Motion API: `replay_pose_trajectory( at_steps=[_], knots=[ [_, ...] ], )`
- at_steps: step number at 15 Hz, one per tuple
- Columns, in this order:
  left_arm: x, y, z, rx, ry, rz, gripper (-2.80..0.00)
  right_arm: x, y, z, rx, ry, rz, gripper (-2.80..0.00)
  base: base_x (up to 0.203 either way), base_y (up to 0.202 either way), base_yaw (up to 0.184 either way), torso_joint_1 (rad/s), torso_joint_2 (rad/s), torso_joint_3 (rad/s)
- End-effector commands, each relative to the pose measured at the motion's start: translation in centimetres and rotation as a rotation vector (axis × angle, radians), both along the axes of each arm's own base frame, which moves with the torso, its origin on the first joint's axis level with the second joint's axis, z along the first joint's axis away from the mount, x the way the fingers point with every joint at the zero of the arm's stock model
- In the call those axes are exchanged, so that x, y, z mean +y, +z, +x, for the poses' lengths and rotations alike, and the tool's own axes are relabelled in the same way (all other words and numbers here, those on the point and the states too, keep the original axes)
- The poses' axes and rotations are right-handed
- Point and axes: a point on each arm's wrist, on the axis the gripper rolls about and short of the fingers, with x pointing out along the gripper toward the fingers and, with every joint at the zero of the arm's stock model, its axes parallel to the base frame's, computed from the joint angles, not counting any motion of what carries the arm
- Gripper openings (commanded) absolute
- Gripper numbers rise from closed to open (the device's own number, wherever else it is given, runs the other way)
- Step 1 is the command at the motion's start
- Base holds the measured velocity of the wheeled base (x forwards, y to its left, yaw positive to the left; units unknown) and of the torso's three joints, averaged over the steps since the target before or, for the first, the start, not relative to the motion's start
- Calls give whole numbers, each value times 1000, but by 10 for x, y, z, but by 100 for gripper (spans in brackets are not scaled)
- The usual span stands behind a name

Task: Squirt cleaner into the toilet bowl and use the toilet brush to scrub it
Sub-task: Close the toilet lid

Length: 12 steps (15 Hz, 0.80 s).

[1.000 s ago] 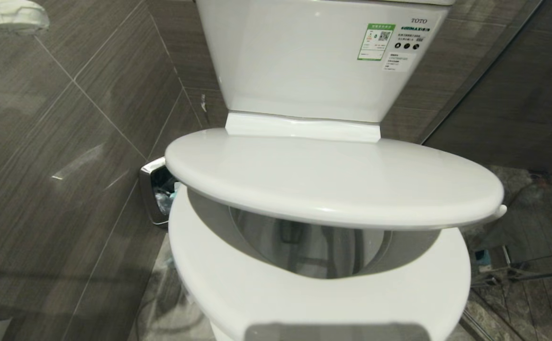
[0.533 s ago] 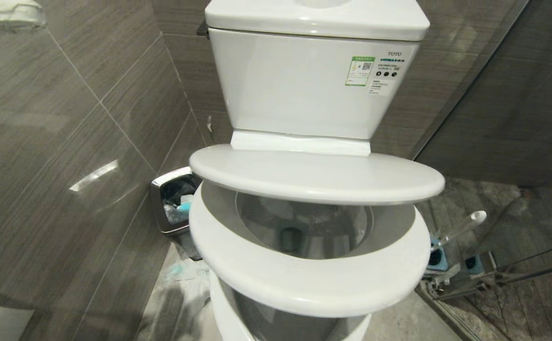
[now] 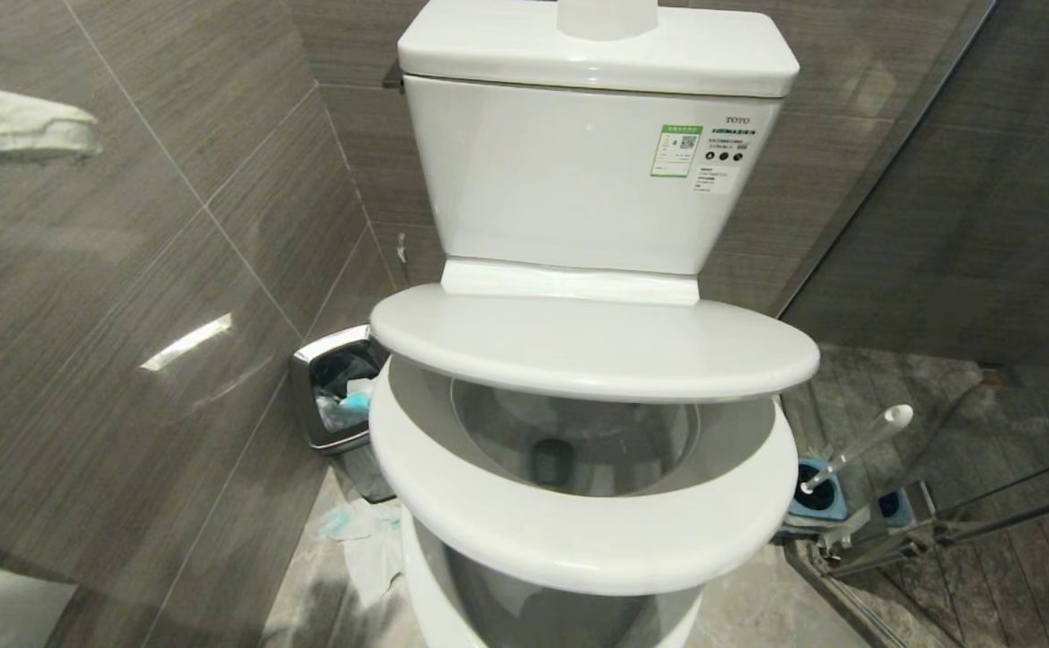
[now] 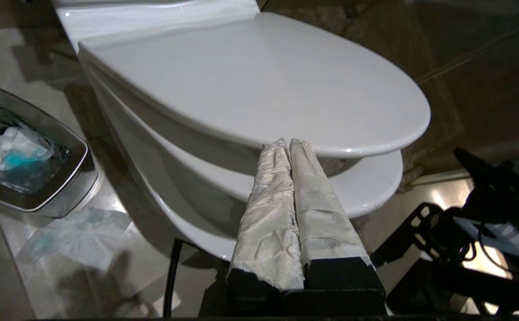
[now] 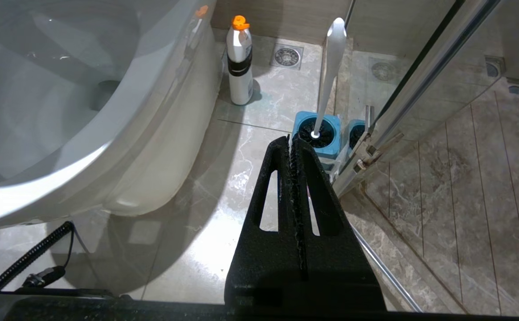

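Observation:
The lid and the seat (image 3: 585,540) are hanging half raised above the toilet bowl, so the robot's left gripper should move back over the lid's top (image 3: 596,335) and push the lid down until it is shut.
The toilet bowl (image 3: 578,450) stands in front of me, and its white lid (image 3: 596,346) hangs half raised over the seat (image 3: 578,540). My left gripper (image 4: 284,143) is shut, its tape-wrapped fingertips well clear of the lid (image 4: 263,84), off to its left; they show at the left edge of the head view. The toilet brush (image 3: 857,447) leans in its blue-topped holder (image 3: 819,499) on the floor right of the bowl. My right gripper (image 5: 289,140) is shut and empty, well away from that holder (image 5: 319,133) and outside the head view. The cleaner, a white bottle with an orange cap, is in my right wrist view.
It stands on the floor beside the bowl. A steel bin (image 3: 335,391) with blue-stained tissues sits left of the toilet, and a tissue (image 3: 362,531) lies on the floor. A glass shower partition (image 5: 419,89) closes off the right.
The head camera has pulled up and back: the toilet looks smaller, and the tank top and the brush have come into view. The lid stays half raised.

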Motion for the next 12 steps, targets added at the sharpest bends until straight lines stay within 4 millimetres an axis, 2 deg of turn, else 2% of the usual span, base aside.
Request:
replay_pose_trajectory(
  at_steps=[1,4,6,8,12],
  knots=[
    [1,-3,-3,7,-16,62,-280,0,0,0,0,0,0,-280,0,0,0,0,0,0],
    [2,6,-12,53,-103,-17,-280,0,0,0,0,-1,0,-280,0,0,0,0,0,0],
    [-2,5,-6,106,-126,-53,-280,0,0,0,0,0,0,-280,0,0,0,0,0,0],
    [-9,3,9,123,-129,-48,-280,0,0,0,0,0,0,-280,0,0,0,0,0,0],
    [-37,-3,58,34,-163,-7,-280,0,0,0,0,0,0,-280,0,0,0,0,0,0]
  ],
)
